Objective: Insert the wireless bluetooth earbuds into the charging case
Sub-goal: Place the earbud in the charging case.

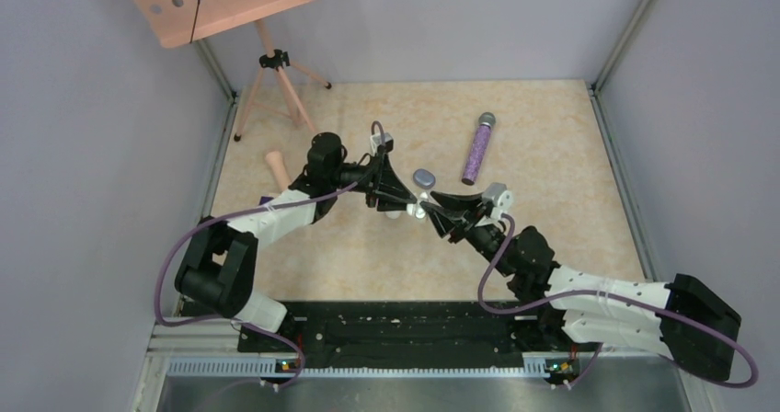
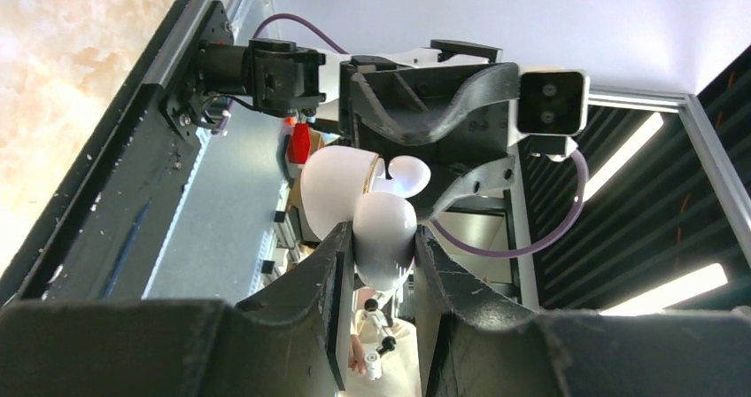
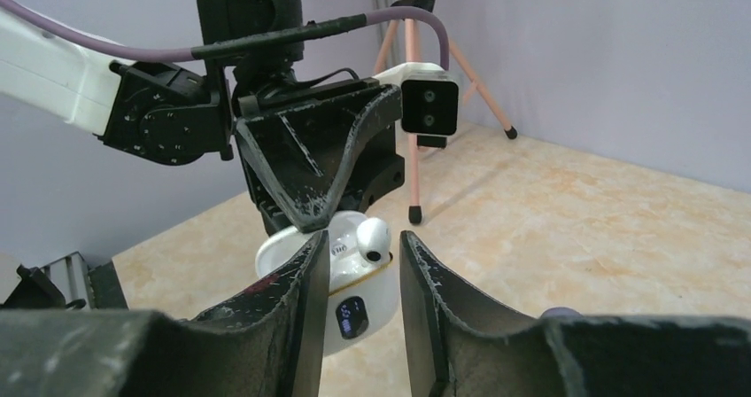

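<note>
The earbud is sticking up high in the charging case's slot (image 3: 372,259), so next my right gripper moves back, closes its fingers and pushes the earbud's rounded end (image 3: 374,229) in deeper.
A white charging case (image 3: 354,313) with its lid open and a lit display is held off the table by my left gripper (image 2: 383,237), which is shut on the lid (image 2: 383,224). A white earbud (image 3: 374,236) stands in the case's top. My right gripper (image 3: 363,237) faces the case with its jaws apart on either side of that earbud, and a gap shows on the right side. In the top view the left gripper (image 1: 391,196) and the right gripper (image 1: 430,211) meet at the case (image 1: 414,211). I see no purple earbuds.
A purple glitter microphone (image 1: 476,150) lies behind the grippers and a small grey-blue case (image 1: 423,177) lies close behind them. A pink cylinder (image 1: 275,165) lies at the left. A tripod (image 1: 276,72) with a pink board stands at the back left.
</note>
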Tool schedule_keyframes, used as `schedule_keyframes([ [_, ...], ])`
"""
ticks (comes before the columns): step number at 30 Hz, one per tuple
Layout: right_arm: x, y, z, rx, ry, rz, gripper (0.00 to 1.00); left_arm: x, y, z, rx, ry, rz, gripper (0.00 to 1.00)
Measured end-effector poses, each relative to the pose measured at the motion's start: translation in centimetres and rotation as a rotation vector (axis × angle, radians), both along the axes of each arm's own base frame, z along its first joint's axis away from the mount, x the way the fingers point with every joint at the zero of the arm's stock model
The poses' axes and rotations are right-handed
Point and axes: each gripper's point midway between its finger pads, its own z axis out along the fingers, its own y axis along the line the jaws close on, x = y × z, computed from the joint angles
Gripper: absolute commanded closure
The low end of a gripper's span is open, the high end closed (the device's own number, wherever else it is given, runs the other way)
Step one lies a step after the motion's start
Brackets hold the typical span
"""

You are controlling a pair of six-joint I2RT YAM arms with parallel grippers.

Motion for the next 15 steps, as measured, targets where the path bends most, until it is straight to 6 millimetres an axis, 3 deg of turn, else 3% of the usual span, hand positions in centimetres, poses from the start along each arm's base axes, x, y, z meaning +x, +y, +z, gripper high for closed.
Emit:
schedule_keyframes([
  [6, 0.1, 0.4, 1.4, 0.025, 0.015, 0.011, 0.52, 0.3, -0.1, -1.0, 0.049, -0.014, 0.005, 1.0],
  [15, 0.3, -0.2, 1.8, 0.052, 0.06, -0.012, 0.51, 0.2, 0.0, -2.2, 0.084, -0.012, 0.007, 1.0],
])
